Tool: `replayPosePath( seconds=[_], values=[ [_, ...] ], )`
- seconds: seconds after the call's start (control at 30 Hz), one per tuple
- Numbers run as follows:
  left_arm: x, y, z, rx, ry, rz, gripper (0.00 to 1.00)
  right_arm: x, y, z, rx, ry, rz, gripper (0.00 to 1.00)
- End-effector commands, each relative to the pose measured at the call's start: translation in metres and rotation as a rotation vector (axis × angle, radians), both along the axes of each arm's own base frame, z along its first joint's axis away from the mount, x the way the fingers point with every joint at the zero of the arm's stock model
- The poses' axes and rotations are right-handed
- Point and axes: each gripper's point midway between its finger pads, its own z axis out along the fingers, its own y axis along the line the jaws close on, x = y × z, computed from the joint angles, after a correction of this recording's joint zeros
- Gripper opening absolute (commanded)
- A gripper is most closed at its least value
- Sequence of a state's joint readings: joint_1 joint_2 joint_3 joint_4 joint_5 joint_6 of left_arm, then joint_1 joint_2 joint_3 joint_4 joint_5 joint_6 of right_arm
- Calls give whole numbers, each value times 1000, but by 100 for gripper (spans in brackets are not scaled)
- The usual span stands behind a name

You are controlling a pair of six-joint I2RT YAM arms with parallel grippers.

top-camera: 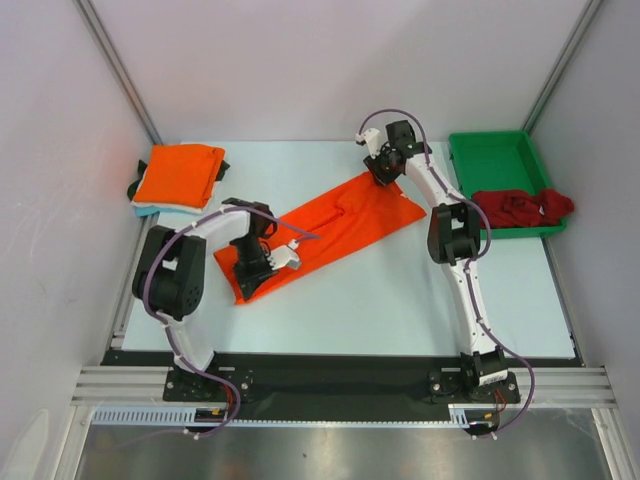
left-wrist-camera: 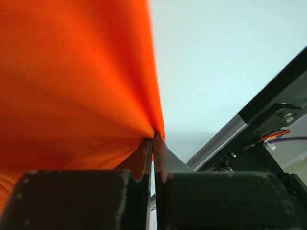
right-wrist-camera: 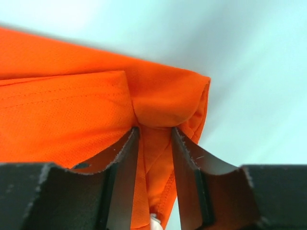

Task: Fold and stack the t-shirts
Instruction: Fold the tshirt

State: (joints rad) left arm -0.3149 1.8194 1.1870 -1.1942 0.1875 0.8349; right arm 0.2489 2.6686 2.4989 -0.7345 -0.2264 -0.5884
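Observation:
The long orange t-shirt strip [top-camera: 335,223] is lying at a slant. Next, I take a new hold with my left gripper at the strip's near corner [top-camera: 240,300] and swing the strip round straight before I fold it.
A bright orange t-shirt [top-camera: 330,228] lies as a long folded strip slantwise across the middle of the table. My left gripper [top-camera: 262,258] is shut on its near left end; the left wrist view shows the cloth [left-wrist-camera: 76,81] pinched at the fingertips. My right gripper [top-camera: 384,172] is shut on its far right corner; the right wrist view shows a bunched fold [right-wrist-camera: 163,103] between the fingers. A folded orange t-shirt [top-camera: 180,174] lies on a pale blue one [top-camera: 150,210] at the far left. A dark red t-shirt [top-camera: 522,207] lies crumpled over the green tray's [top-camera: 495,158] right rim.
White walls close in the table on three sides, with slanting metal posts [top-camera: 115,65] in the back corners. A black rail [top-camera: 330,370] runs along the near edge by the arm bases. A dark item [top-camera: 133,188] shows beside the left stack.

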Motion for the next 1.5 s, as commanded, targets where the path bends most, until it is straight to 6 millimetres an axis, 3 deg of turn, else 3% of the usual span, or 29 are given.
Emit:
replayPosePath(
  seconds=[0.0,0.03,0.07,0.13,0.2,0.27,0.3,0.33,0.37,0.4,0.47,0.53,0.63,0.73,0.93,1.0,1.23,1.47],
  values=[
    [-27,-14,14,-18,47,-79,6,21,12,-10,43,-59,-24,39],
    [-32,-22,15,-25,54,-109,12,30,15,0,47,-98,-24,39],
    [-35,-30,19,-60,65,-111,23,31,17,-8,39,-97,-25,40],
    [-35,-47,31,-116,67,-110,30,38,19,2,31,-138,-41,41],
    [-30,-64,46,-194,57,-87,32,43,21,30,39,-190,-57,43],
    [-11,-73,61,-222,-17,-71,41,49,17,59,48,-244,-79,45],
    [-4,-75,66,-230,-58,-72,42,49,15,94,58,-296,-96,46],
    [4,-77,72,-237,-95,-78,43,48,15,111,68,-318,-104,46],
    [10,-76,73,-227,-121,-83,44,45,14,118,72,-319,-110,47],
    [12,-76,74,-224,-133,-85,44,39,12,152,100,-351,-130,47],
    [12,-71,70,-200,-129,-90,44,26,14,168,127,-333,-137,47],
    [10,-63,59,-159,-116,-102,43,0,16,174,172,-256,-140,48],
    [9,-58,47,-134,-113,-122,42,-37,17,163,214,-130,-148,48],
    [7,-52,39,-109,-99,-135,42,-74,10,132,211,10,-139,48],
    [-7,-47,19,-76,-58,-144,45,-114,-12,89,205,164,-221,49],
    [-14,-47,11,-68,-37,-151,45,-124,-11,85,212,191,-210,50],
    [-25,-42,-19,-18,19,-146,48,-121,-19,68,216,230,-256,54],
    [-25,-42,-44,39,44,-110,39,-106,-18,44,208,252,-259,55]
  ],
)
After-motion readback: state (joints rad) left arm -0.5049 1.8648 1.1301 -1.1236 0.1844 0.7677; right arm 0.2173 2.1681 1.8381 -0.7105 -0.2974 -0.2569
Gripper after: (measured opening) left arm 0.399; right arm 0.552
